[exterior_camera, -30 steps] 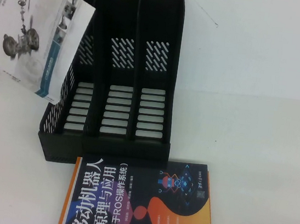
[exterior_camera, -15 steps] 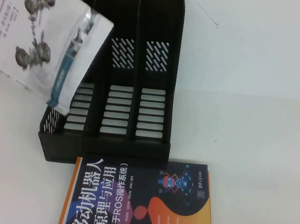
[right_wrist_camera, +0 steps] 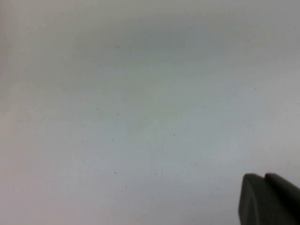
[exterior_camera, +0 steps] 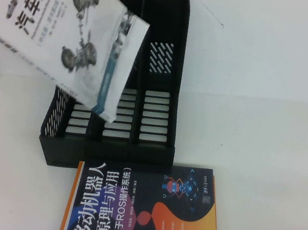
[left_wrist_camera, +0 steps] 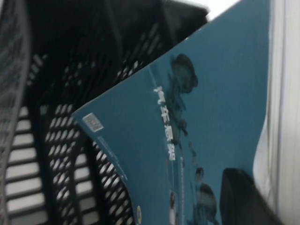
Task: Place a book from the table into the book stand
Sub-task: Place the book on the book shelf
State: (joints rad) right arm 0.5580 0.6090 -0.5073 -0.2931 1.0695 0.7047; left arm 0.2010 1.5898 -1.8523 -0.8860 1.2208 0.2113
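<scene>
The white book [exterior_camera: 102, 88] is slanted across the stand's slots. My left gripper should therefore lift the book back, turn it edge-on and lower it into the middle slot [exterior_camera: 118, 126].
The white book [exterior_camera: 74, 31], with car suspension pictures and a teal strip, hangs tilted in the air over the left and middle slots of the black book stand [exterior_camera: 159, 93]. Its lower corner points down into the stand. The left wrist view shows its teal back cover [left_wrist_camera: 211, 117] above the stand's perforated walls [left_wrist_camera: 61, 154]. My left gripper [left_wrist_camera: 253, 197] is shut on the book's edge, with one black finger [left_wrist_camera: 239, 199] lying on the cover. My right gripper [right_wrist_camera: 269, 199] is over the bare white table [right_wrist_camera: 140, 117] with its fingertips together, holding nothing.
A black-and-orange book [exterior_camera: 142, 207] lies flat on the table [exterior_camera: 264, 141] just in front of the stand. The stand's right slot [exterior_camera: 155, 115] holds nothing. The table to the right of the stand is bare.
My left gripper has carried the white book to the right, from beside the stand's left wall to over its left and middle slots. The right arm has not moved.
</scene>
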